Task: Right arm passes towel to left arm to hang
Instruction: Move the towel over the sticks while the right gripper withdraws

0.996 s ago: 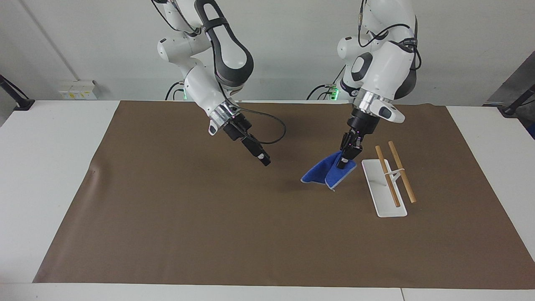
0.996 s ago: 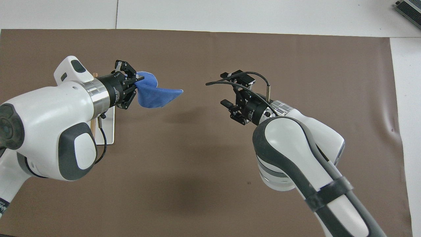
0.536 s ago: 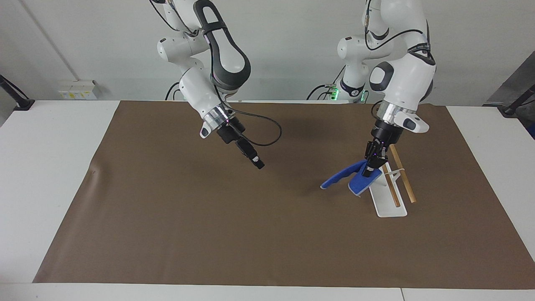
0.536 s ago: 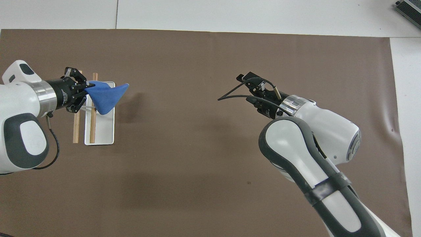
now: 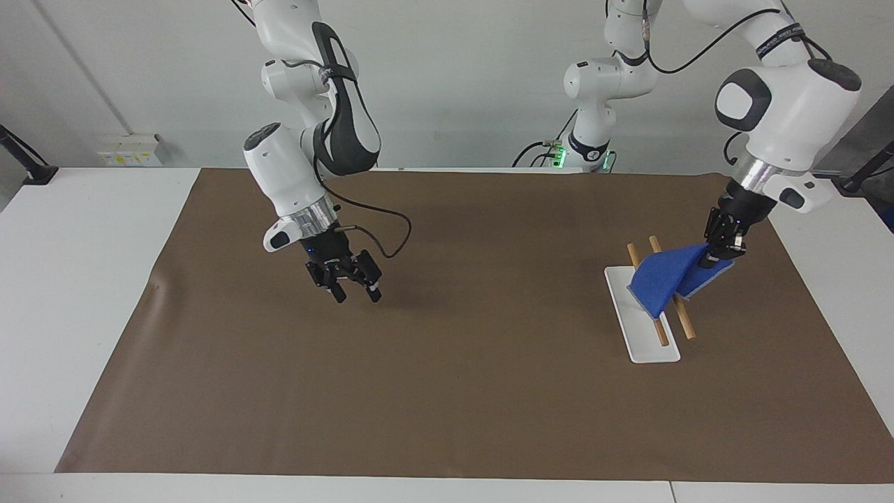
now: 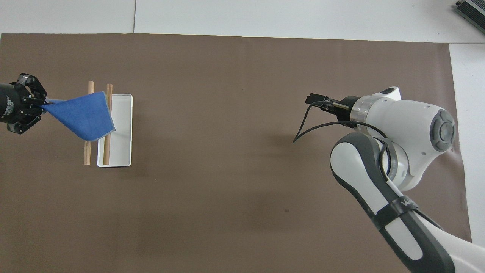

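The towel's far edge only just reaches past the rods, so next my left gripper moves the held corner in over the rods and lets the towel down there.
My left gripper is shut on one corner of the bright blue towel. It holds the towel up over the edge of the rack toward the left arm's end of the table. The towel slopes down from the gripper across the rack's two wooden rods. In the overhead view the towel covers the middle of both rods, with the left gripper beside them. My right gripper is open and empty, pointing down over the mat toward the right arm's end. It also shows in the overhead view.
The rack has a flat white base on the brown mat, which covers most of the white table. A black cable loops beside the right wrist.
The left gripper carried the towel from the mat's middle across the rack toward its own end of the table. The right arm swung back toward its end and turned its gripper downward.
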Tool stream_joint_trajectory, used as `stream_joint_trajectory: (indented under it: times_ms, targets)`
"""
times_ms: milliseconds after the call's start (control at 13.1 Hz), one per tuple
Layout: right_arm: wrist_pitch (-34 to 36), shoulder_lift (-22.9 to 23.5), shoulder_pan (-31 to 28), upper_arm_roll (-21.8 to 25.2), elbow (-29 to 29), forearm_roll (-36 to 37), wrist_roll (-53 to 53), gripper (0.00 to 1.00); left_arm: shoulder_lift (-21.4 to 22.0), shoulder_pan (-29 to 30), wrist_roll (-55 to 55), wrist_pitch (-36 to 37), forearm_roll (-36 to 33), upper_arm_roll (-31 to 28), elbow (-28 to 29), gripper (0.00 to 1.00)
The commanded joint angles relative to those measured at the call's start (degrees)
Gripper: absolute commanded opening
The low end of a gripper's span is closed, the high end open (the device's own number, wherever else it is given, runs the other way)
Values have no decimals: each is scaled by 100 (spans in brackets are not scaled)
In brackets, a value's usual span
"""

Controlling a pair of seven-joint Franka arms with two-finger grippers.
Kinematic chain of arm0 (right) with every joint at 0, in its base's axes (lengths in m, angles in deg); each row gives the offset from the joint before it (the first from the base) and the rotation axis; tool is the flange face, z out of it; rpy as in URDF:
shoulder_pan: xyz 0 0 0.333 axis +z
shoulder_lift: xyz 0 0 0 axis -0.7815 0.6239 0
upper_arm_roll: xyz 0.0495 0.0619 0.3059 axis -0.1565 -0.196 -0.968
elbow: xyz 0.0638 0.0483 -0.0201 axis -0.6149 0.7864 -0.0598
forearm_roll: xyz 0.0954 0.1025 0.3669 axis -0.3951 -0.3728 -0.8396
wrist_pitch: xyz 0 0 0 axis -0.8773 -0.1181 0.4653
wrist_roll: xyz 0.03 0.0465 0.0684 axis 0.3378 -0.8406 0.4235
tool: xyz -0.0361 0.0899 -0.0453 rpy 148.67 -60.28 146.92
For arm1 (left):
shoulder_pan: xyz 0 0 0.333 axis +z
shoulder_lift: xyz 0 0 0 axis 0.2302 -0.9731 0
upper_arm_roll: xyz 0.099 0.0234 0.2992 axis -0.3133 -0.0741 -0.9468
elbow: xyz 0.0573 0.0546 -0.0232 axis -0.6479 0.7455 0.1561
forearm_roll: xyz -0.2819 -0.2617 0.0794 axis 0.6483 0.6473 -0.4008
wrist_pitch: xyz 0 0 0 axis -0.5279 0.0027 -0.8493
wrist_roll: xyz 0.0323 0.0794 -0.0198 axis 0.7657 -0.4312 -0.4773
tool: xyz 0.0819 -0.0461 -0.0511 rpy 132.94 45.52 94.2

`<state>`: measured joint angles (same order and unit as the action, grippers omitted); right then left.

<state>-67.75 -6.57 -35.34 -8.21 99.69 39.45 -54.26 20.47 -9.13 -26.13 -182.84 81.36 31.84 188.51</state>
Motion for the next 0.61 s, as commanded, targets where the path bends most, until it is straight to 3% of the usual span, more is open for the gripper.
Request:
stream_joint_trajectory:
  times_ms: [0, 230, 536]
  targets:
    - [1056, -109, -409, -14, -368, 907, 59, 100, -11, -14, -2, 139, -524, 5, -69, 0]
    - [2611, -372, -988, -49, -1027, 1866, 59, 100, 7, -14, 7, -413, -533, -3, 316, 0]
    - [4291, -663, -1324, -14, -1853, 2264, 111, 100, -220, 13, -19, -1511, -533, -3, 836, 0]
